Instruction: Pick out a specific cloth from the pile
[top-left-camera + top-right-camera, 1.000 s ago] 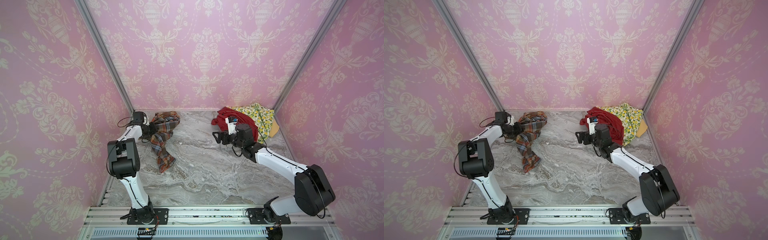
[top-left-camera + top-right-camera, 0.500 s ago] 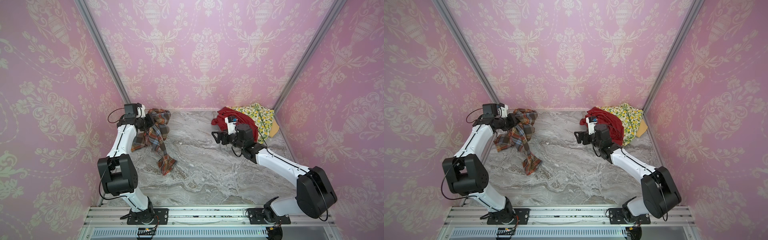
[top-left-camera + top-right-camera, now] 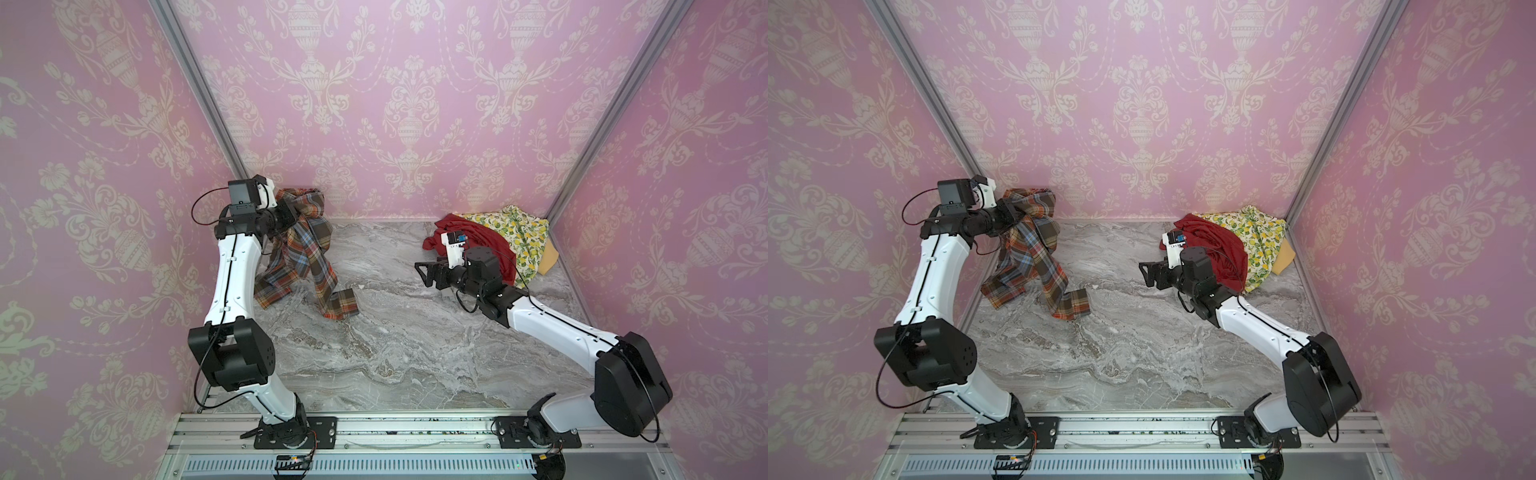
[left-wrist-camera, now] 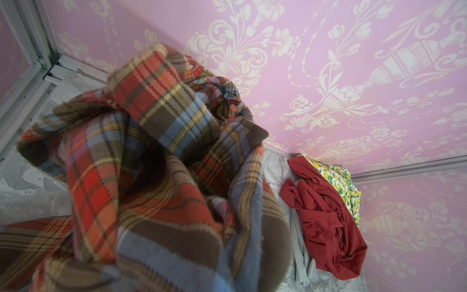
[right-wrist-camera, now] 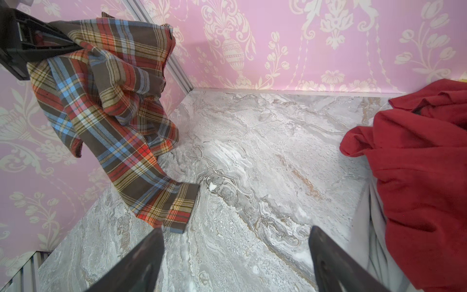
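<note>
The plaid cloth's tail drags over the marble, so next I raise the plaid cloth higher with my left gripper before lowering it into the back corner.
The plaid cloth hangs at the back left, well apart from the pile. My left gripper is shut on its bunched upper part, raised above the table. Only the cloth's tail end lies on the marble. In the left wrist view the cloth covers the jaws. The pile sits in the back right corner, a plain red cloth on top, a lemon-print cloth behind. My right gripper is open and holds nothing, raised well above the table just left of the pile.
Pink patterned walls close in the back and both sides, with aluminium posts in the corners. A grey cloth lies under the red one and a pale yellow cloth shows at the pile's right. The marble tabletop ends at the front rail.
My left arm has risen and lifted the plaid cloth off the table, so only its tail still rests there. The right arm has hardly moved.
</note>
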Controlling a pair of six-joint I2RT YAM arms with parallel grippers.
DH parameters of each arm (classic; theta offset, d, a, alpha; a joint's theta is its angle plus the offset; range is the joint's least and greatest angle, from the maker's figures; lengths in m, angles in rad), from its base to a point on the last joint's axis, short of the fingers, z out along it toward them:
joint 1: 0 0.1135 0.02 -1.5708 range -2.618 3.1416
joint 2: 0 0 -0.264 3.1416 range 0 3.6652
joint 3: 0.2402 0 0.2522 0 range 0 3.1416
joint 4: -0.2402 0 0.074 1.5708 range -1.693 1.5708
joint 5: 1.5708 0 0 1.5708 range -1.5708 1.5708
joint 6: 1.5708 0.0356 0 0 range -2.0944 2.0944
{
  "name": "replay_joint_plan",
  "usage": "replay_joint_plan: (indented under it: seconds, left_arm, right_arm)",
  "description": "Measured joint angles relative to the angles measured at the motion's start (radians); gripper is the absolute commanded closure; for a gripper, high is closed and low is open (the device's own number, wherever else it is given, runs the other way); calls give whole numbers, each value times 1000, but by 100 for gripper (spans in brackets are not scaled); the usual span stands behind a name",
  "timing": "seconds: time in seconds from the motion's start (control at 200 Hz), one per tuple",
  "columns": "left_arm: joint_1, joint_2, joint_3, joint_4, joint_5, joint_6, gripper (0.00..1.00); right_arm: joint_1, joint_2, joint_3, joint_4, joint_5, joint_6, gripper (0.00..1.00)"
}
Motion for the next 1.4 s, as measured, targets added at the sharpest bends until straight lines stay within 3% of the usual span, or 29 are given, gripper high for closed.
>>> replay_joint_plan:
  seconds: [0.21,0.505,0.746,0.911,0.991,1.206,1.396]
  left_arm:
    - [0,80,58,96,4,-140,100]
    - [0,169,329,158,8,-264,100]
    - [0,216,594,82,7,-272,100]
    - [7,211,639,88,15,-272,100]
    - [9,192,551,133,23,-275,100]
    - [29,86,26,309,25,-274,100]
    - [45,61,-311,406,-7,-216,100]
  right_arm:
    - [12,18,6,18,10,0,10]
    - [101,202,121,101,45,0,12]
    - [224,436,314,164,89,0,13]
    - [253,475,346,180,89,0,13]
    - [250,476,346,180,97,0,13]
    - [249,473,319,204,115,0,13]
    - [249,465,234,229,127,0,13]
